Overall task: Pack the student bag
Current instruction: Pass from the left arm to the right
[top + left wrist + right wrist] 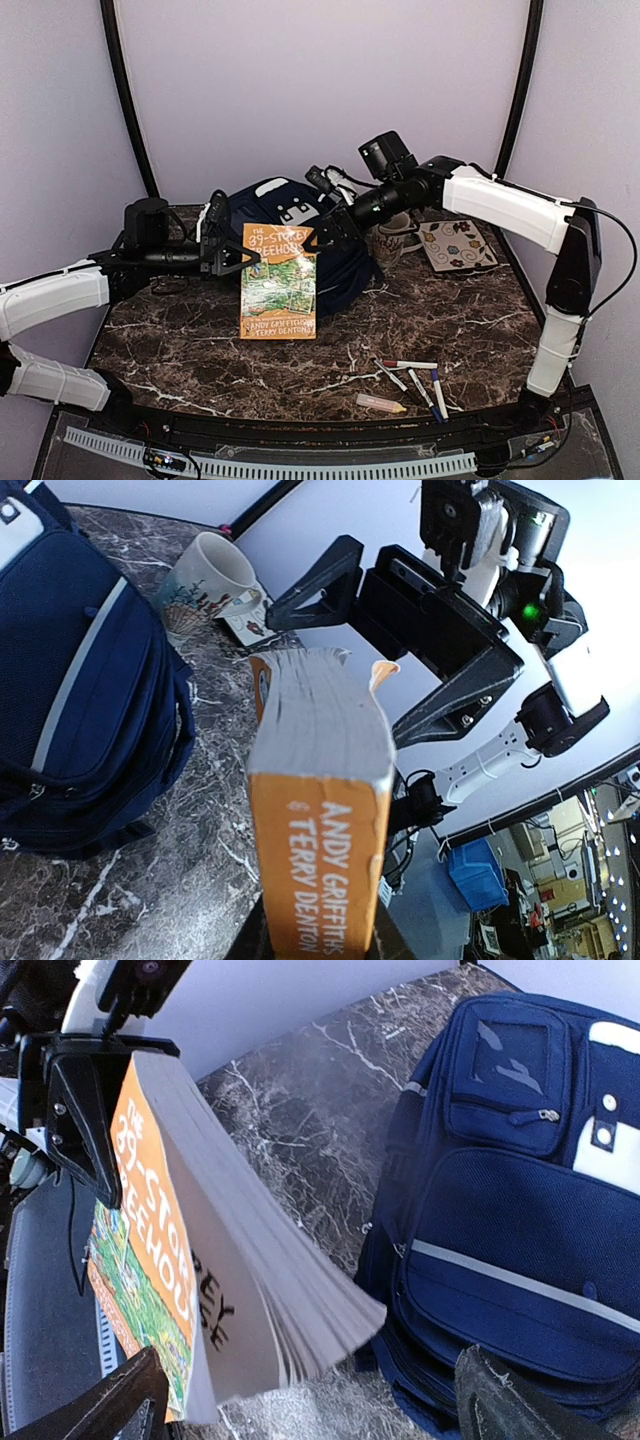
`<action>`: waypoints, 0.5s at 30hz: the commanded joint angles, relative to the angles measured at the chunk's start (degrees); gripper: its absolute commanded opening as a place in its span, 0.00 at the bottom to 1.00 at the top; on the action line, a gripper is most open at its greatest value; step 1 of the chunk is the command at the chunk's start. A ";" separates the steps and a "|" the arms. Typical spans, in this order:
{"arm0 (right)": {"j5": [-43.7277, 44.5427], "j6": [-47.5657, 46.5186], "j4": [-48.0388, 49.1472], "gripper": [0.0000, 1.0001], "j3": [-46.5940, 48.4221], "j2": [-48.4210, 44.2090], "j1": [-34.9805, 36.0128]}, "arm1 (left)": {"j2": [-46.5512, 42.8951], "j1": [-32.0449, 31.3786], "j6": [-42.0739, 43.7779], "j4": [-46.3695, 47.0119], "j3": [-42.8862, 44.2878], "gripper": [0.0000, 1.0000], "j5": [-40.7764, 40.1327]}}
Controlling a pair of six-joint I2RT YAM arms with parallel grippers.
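Next, my left gripper lines the book up with my right gripper's open fingertips and moves it squarely into those fingertips for the handover, because the book's loose page edge (345,660) spreads out crooked to them.
The student bag (300,215), navy blue with a grey stripe, lies at the back middle of the marble table. In front of it an orange paperback book (278,282) is held up off the table, its cover facing the top camera. My left gripper (232,258) is shut on the book's spine edge; the left wrist view shows the spine (325,865) rising from between the jaws. My right gripper (322,237) stands open at the book's upper right corner, touching nothing. In the right wrist view the loose pages (270,1280) fan out between its spread fingers (120,1400), with the bag (520,1210) to the right.
A patterned mug (395,238) and a flowered square tile (458,245) sit right of the bag. Several marker pens (415,375) and a pale eraser-like stick (380,403) lie at the front right. Curved walls close in the back and sides.
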 commanded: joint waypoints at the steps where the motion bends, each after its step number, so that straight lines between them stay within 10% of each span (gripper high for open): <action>1: -7.75 2.22 3.88 1.00 2.12 2.24 -0.81 | 0.13 -0.04 2.07 11.72 2.33 0.00 9.65; 10: -25.85 9.46 11.02 0.99 -1.49 4.88 -1.69 | 2.36 -0.02 0.60 21.59 -0.78 0.00 13.97; 15: -34.60 15.34 17.74 0.77 -4.68 4.72 -1.69 | 2.56 -0.04 2.25 21.14 -1.36 0.00 11.56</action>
